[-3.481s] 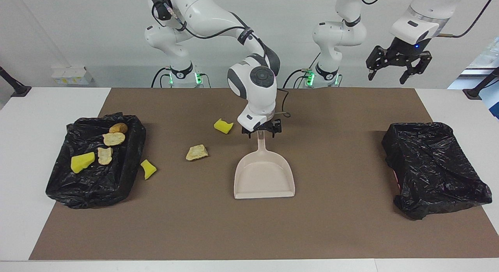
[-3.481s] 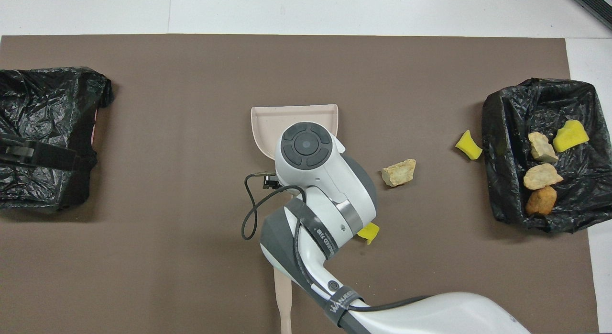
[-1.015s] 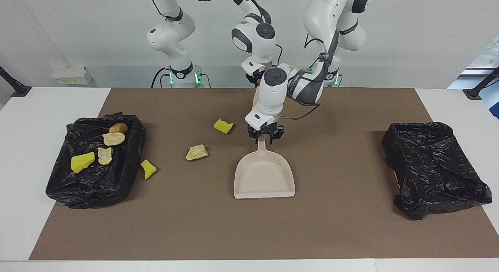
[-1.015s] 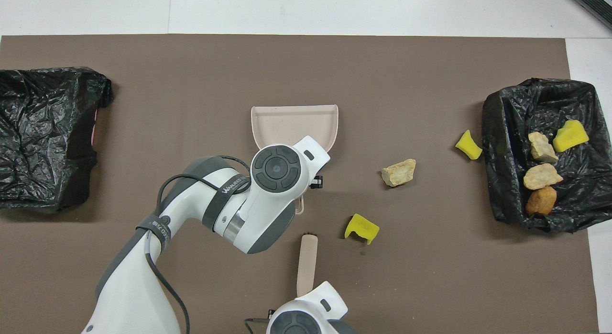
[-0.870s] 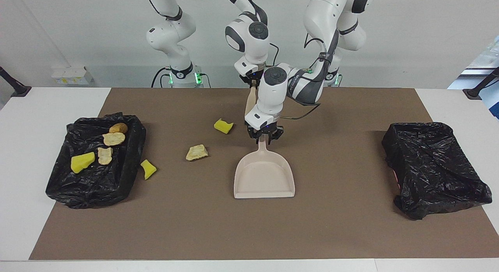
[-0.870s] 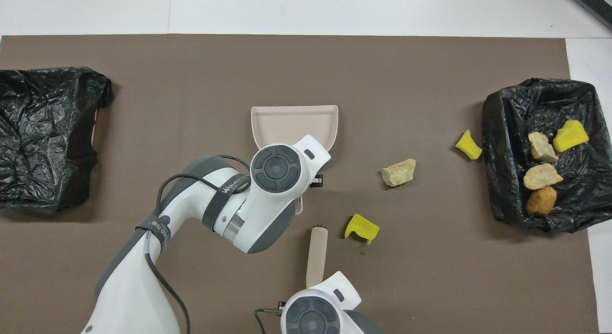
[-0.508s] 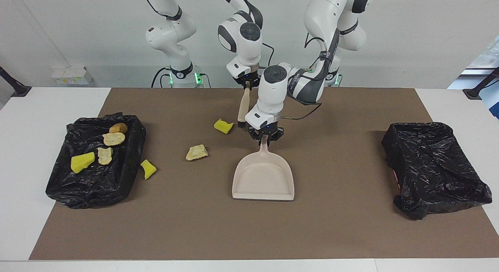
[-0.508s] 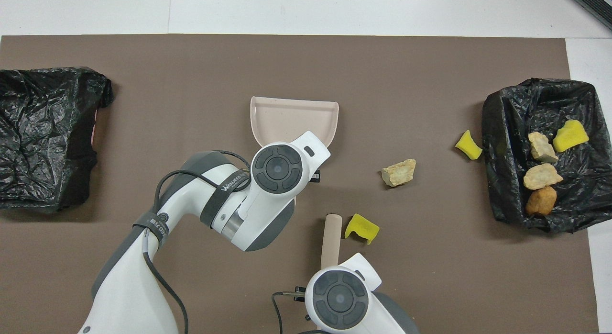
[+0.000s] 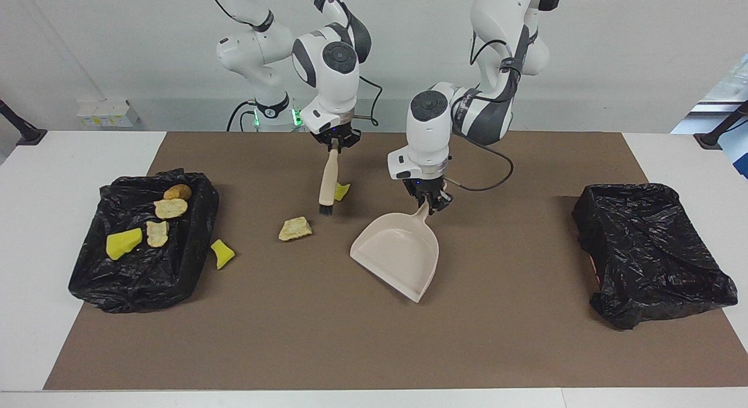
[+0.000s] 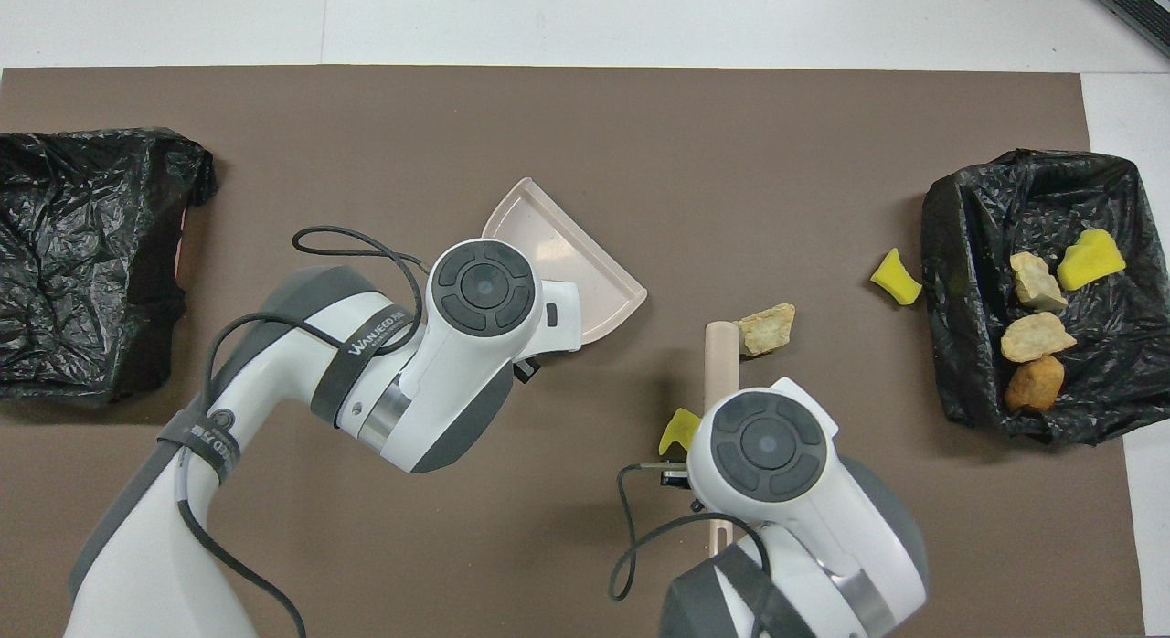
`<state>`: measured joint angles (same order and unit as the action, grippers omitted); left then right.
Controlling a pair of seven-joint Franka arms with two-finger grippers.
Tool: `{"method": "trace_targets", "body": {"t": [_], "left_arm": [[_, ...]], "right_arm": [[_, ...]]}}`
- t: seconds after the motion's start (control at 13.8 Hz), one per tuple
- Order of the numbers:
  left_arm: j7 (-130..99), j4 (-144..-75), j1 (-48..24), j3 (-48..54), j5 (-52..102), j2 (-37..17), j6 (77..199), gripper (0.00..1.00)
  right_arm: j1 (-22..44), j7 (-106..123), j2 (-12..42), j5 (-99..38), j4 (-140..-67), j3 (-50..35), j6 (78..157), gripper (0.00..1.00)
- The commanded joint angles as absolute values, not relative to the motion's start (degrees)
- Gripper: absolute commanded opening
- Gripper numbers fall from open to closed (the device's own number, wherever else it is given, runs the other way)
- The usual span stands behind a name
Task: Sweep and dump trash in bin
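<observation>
I can see the yellow chunk (image 10: pixel 897 277) by the bin, past the brush and away from the dustpan, so next my right gripper moves the brush behind that chunk (image 10: pixel 921 267) and sweeps back.
My right gripper (image 9: pixel 335 146) is shut on the beige brush (image 9: pixel 328 180), whose black bristles hang low over the mat between a yellow sponge chunk (image 9: pixel 342 190) and a tan lump (image 9: pixel 295 228). My left gripper (image 9: pixel 430 204) is shut on the handle of the beige dustpan (image 9: pixel 400 256), whose mouth faces the right arm's end. Another yellow chunk (image 9: pixel 222 253) lies beside the black-lined bin (image 9: pixel 193 268) at the right arm's end. Several scraps lie in that bin: a yellow chunk (image 9: pixel 123 243) and three brown lumps (image 9: pixel 170 208). In the overhead view the brush (image 10: pixel 720 364) ends beside the tan lump (image 10: pixel 766 328).
A second black-lined bin (image 9: pixel 648 250) stands at the left arm's end, with no scraps showing in it. The brown mat (image 9: pixel 374 349) covers the table's middle, with white table (image 9: pixel 35 221) at both ends.
My right gripper carried the brush toward the right arm's end and held it by the handle. My left gripper turned the dustpan's mouth toward the trash.
</observation>
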<state>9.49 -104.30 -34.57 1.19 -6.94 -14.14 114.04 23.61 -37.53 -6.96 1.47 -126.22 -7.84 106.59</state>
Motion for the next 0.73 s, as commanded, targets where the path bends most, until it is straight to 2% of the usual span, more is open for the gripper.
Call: {"method": "trace_targets", "body": {"t": [0.0,0.44,0.65], "left_arm": [[20.07,-105.47,-33.66,1.49,-8.0,-11.34,109.7,0.0],[35.33,-108.36,-34.28,1.49,-8.09,-8.27,102.93,0.0],[35.51,-116.6,-36.72,1.58,-8.09,-2.04,103.53,0.0]], "right_arm": [[17.95,-31.93,-4.05,8.24,-123.23,-8.52,105.2,0.0],[3.97,-19.69,0.78,25.72,-121.9,-8.53,110.11,0.0],[0.01,-19.43,3.69,32.16,-122.52,-8.53,113.36,0.0]]}}
